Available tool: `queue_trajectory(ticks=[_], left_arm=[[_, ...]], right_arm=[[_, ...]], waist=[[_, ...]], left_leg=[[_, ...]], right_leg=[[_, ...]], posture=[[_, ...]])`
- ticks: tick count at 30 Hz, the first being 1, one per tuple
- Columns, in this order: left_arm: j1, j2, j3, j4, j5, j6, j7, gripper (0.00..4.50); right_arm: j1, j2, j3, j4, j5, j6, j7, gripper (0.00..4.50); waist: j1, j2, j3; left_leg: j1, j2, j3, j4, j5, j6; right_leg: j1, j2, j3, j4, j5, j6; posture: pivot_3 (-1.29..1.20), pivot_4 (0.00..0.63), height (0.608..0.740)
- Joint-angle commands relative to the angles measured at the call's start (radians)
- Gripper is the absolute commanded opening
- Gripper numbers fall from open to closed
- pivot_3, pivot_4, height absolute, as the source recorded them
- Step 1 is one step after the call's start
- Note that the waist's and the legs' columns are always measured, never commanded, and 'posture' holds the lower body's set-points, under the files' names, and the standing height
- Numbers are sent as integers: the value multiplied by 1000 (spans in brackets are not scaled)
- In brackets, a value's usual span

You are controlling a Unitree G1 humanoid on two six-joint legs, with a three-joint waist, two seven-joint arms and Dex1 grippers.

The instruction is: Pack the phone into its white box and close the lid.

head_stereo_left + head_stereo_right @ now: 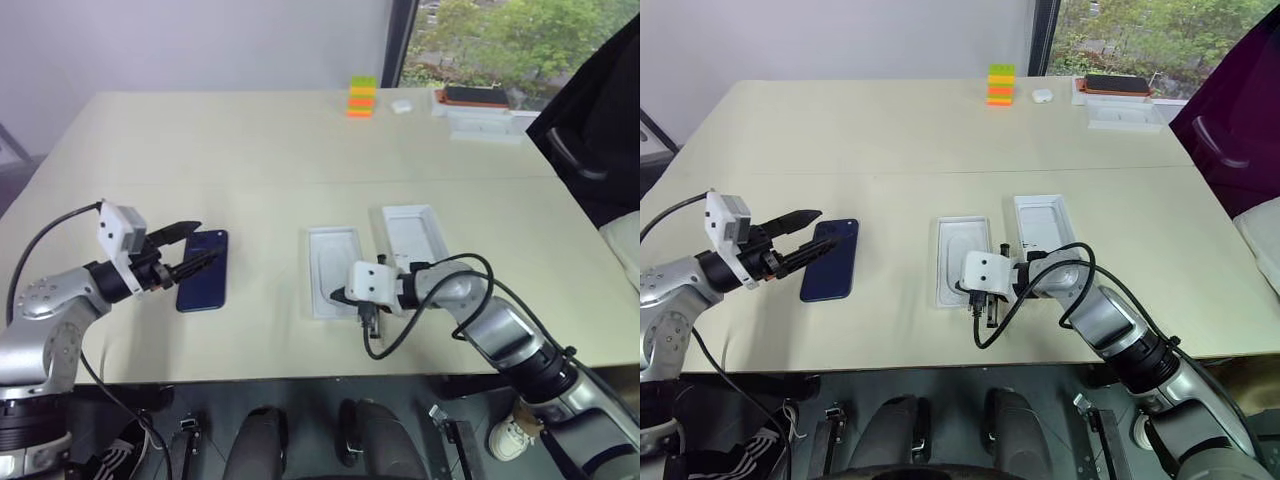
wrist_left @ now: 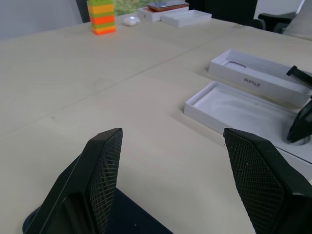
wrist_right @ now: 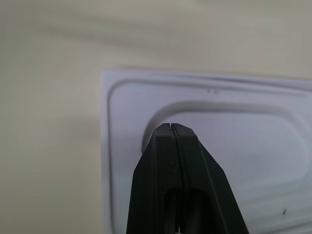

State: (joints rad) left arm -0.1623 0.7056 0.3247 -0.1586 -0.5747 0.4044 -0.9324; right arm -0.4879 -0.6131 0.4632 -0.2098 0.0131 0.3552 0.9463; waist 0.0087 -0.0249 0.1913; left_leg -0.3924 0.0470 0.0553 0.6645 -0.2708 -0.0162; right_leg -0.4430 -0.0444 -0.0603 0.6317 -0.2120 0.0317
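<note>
The phone (image 1: 205, 285) lies flat outside the box, so next my right gripper leaves the box's hollow and braces the phone's edge (image 1: 226, 268) facing the box as my left gripper pushes.
The dark blue phone (image 1: 203, 270) lies flat on the table at the left. My left gripper (image 1: 192, 248) is open and held level, its fingers (image 2: 105, 170) well above the phone's far end (image 2: 131, 217). The white box (image 1: 333, 268), a shallow tray, lies in the middle, its floor covered by a white insert with an oval recess (image 3: 234, 141). My right gripper (image 1: 338, 296) is shut and empty, its tip (image 3: 171, 127) down at the near end of that recess. The lid (image 1: 415, 235), a deeper white tray, lies open side up beside the box on the right.
At the far edge stand a stack of coloured blocks (image 1: 361, 97), a small white case (image 1: 401, 105) and white boxes with a dark item on top (image 1: 480, 100). A dark chair (image 1: 600, 130) is at the right. My right arm's cable (image 1: 400, 330) loops near the table's front edge.
</note>
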Motion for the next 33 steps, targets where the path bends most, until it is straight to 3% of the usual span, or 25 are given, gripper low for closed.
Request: queue_trajectory(ticks=[1, 12, 22, 33], left_arm=[[-9, 1, -2, -18, 5, -23, 6, 3501], [-24, 4, -10, -7, 20, -43, 30, 3501], [-34, 7, -11, 13, 18, -57, 17, 3501], [-31, 8, -17, 12, 9, -46, 7, 3501]], right_arm=[[-17, 42, -17, 9, -20, -26, -34, 20], [-44, 75, 6, 144, -161, -136, -97, 20], [-64, 83, -72, 109, -105, -121, -51, 20], [-122, 91, -26, 242, -256, -231, -129, 20]], waist=[[0, 0, 0], [2, 0, 0], [1, 0, 0], [1, 0, 0]], left_leg=[[0, 0, 0, 0, 0, 0], [0, 0, 0, 0, 0, 0], [0, 0, 1, 0, 0, 0], [0, 0, 3, 0, 0, 0]], right_leg=[[0, 0, 0, 0, 0, 0], [0, 0, 0, 0, 0, -1], [0, 0, 0, 0, 0, 0], [0, 0, 0, 0, 0, 0]], posture=[[0, 150, 740], [0, 150, 740], [0, 150, 740], [0, 150, 740]])
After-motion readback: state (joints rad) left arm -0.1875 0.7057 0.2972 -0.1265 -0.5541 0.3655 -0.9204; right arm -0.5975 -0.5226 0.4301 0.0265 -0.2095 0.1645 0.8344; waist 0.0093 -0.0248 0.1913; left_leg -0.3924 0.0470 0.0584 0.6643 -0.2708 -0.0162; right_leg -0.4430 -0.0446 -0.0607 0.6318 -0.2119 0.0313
